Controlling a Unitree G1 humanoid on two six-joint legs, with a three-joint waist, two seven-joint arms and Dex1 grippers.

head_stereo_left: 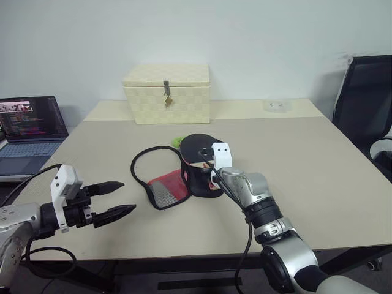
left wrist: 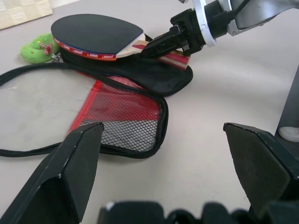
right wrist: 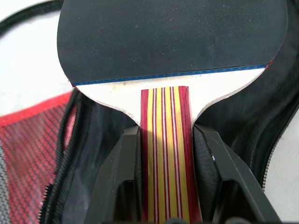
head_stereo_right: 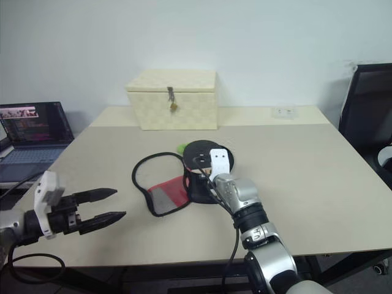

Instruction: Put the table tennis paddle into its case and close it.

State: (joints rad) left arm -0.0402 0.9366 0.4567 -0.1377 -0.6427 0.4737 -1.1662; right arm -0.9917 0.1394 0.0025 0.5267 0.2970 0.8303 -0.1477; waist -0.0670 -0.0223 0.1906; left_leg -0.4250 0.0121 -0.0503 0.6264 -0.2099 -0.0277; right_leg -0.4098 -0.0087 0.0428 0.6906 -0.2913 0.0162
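The black rim (head_stereo_left: 133, 162) will come along over the paddle when I fold the flap, because the rim is the flap's own edge (head_stereo_left: 149, 188), running around its clear window and red mesh.
The table tennis paddle (head_stereo_left: 197, 146) has a round black face and a striped wooden handle (right wrist: 164, 154). My right gripper (right wrist: 166, 135) is shut on that handle and holds the paddle level, just over the case. The case (left wrist: 126, 116) lies unzipped in the middle of the table, with its red mesh flap (head_stereo_left: 168, 190) folded out to the left and its black half (head_stereo_left: 203, 182) under the paddle. A green charm (left wrist: 35, 49) lies by it. My left gripper (head_stereo_left: 119, 197) hovers open near the table's front left, apart from the case.
A cream woven box (head_stereo_left: 166, 93) with a latch stands at the back of the table (head_stereo_left: 318, 171). A small white item (head_stereo_left: 277, 106) lies at the back right. An open laptop (head_stereo_left: 27, 131) sits off the left side and a black chair (head_stereo_left: 367, 98) to the right.
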